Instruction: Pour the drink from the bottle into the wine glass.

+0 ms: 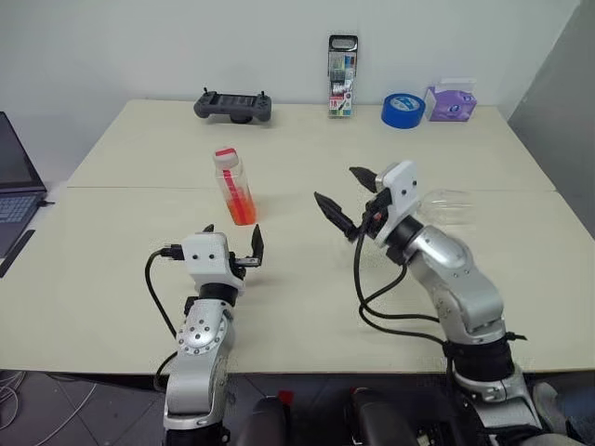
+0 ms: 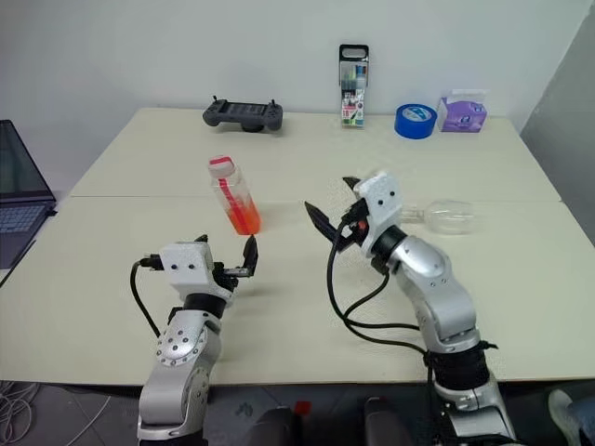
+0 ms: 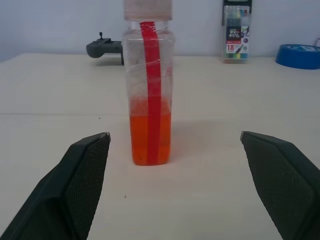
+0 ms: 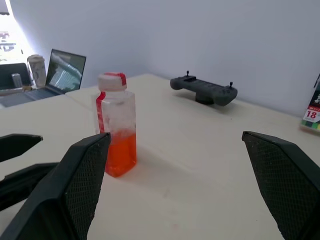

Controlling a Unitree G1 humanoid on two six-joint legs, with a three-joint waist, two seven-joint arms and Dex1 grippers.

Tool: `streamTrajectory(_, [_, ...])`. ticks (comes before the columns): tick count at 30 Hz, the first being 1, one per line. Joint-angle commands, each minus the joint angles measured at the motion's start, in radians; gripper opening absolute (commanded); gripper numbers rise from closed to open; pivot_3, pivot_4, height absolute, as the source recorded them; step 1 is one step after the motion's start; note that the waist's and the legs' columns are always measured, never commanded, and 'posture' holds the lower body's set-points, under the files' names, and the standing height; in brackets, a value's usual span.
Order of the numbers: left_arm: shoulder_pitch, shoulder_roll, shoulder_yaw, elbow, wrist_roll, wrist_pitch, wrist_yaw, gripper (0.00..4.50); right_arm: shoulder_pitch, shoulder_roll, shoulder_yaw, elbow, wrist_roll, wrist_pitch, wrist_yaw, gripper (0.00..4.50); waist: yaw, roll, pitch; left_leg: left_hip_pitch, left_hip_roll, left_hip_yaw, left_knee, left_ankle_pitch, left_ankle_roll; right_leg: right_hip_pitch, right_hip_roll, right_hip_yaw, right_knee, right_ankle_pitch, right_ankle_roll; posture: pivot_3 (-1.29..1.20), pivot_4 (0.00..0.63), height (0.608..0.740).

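The bottle (image 1: 237,190) stands upright in line with the left gripper's open fingers, so the robot should keep moving them forward until they surround the bottle's body (image 1: 231,177) below its cap.
The bottle (image 1: 234,189) stands upright mid-table, capped, with the orange-red drink (image 3: 150,137) filling its lower part. My left gripper (image 1: 232,243) rests open just in front of it, the bottle ahead of its fingertips, a little left of centre, and apart from them. To the right of the bottle my right gripper (image 1: 342,192) hovers open and empty, pointing toward the bottle (image 4: 116,135). The wine glass (image 2: 446,216) lies on its side on the table behind my right forearm, partly hidden by it.
Along the table's far edge sit a dark game controller (image 1: 232,105), a marker pack (image 1: 342,76), a blue tape roll (image 1: 403,110) and a purple box (image 1: 450,102). A laptop (image 1: 14,186) stands off the left side.
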Motion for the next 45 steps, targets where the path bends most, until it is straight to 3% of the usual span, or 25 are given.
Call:
streamTrajectory(1, [-0.083,0.019,0.043,0.004,-0.002,0.023,0.028,4.46,-0.045,-0.063,0.01,-0.024,0.06,0.084,0.095,4.5,0.0,0.0,0.0,0.0,0.0,-0.001,0.0,0.0,0.0,0.0,0.0,-0.001,0.0,0.0,0.0,0.0,0.15,0.74])
streamTrajectory(5, [-0.184,0.06,0.056,0.07,0.001,0.024,0.014,4.46,-0.07,-0.103,0.028,-0.055,0.106,0.162,0.145,4.5,0.0,0.0,0.0,0.0,0.0,-0.005,0.0,0.0,0.0,0.001,0.001,-0.004,0.001,0.0,0.0,0.0,0.15,0.74])
streamTrajectory(22, [-0.501,0.112,0.082,0.472,0.013,-0.103,0.041,4.46,-0.076,-0.106,0.02,-0.148,0.183,0.285,0.103,4.5,0.0,0.0,0.0,-0.001,-0.002,-0.012,0.0,0.0,0.0,0.001,-0.001,-0.006,0.001,0.0,0.0,0.0,0.15,0.74])
streamTrajectory(35, [-0.592,0.129,0.08,0.678,0.012,-0.221,0.021,4.46,-0.066,-0.107,0.031,-0.148,0.173,0.271,0.081,4.5,-0.001,0.0,0.0,-0.001,-0.002,-0.012,0.0,0.0,-0.001,0.001,-0.001,-0.006,0.001,0.0,0.0,0.0,0.15,0.74])
streamTrajectory(45, [-0.624,0.135,0.073,0.722,0.009,-0.253,0.006,4.46,-0.033,-0.085,0.052,-0.147,0.168,0.26,0.06,4.5,0.0,0.0,0.0,-0.001,-0.002,-0.013,0.0,0.0,-0.001,0.001,-0.003,-0.006,0.0,0.0,0.0,0.0,0.15,0.74])
